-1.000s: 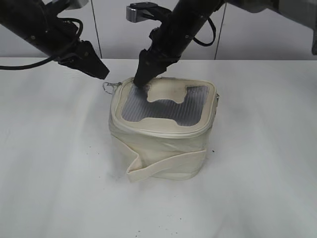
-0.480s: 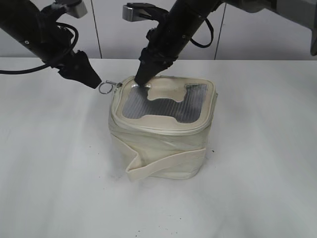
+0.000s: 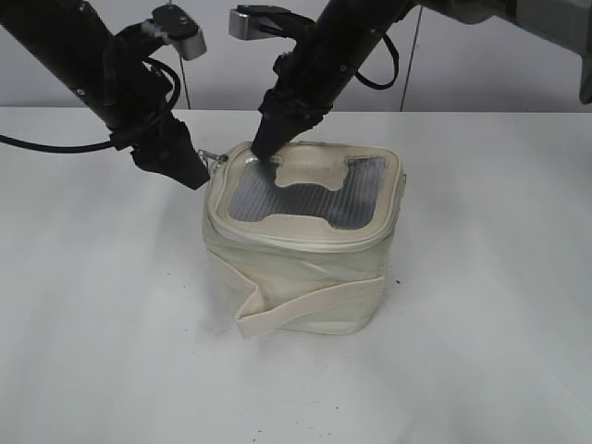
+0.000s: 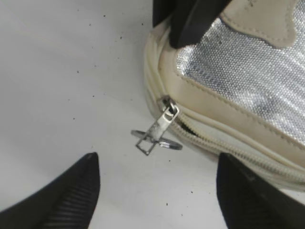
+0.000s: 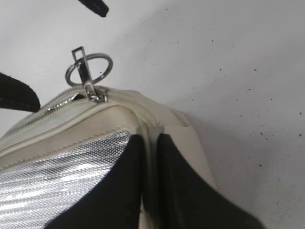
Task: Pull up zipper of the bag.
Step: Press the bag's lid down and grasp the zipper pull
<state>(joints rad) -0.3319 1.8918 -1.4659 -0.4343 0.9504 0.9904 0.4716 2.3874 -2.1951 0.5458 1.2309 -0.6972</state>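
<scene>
My right gripper pins the lid rim [image 3: 241, 152] beside the slider, so my left gripper should close on the ring pull [image 3: 211, 156] and draw it toward the bag's front.
The cream bag [image 3: 296, 264] stands mid-table, with a grey ribbed panel [image 3: 305, 199] on its lid. The zipper [image 3: 287, 242] runs round the lid rim. In the left wrist view a silver slider [image 4: 165, 120] with its ring pull [image 4: 159, 142] hangs off the bag's corner, and a short gap shows in the track beside it. The slider also shows in the right wrist view [image 5: 93, 90]. My left gripper [image 4: 157, 191] is open, its jaws either side of and just short of the pull. In the exterior view it [image 3: 192, 174] is by the bag's far left corner. My right gripper [image 5: 148, 181] is shut on the lid rim at that corner [image 3: 264, 150].
A flat cream strap [image 3: 310, 305] crosses the bag's front, its loose end sticking out at the lower left. The white table [image 3: 481, 351] carries small dark specks. A pale wall stands behind.
My left gripper has swung down and right, closer to the bag's far left corner, and the ring pull still shows beside its tip in the exterior view. The right gripper and the bag have stayed put.
</scene>
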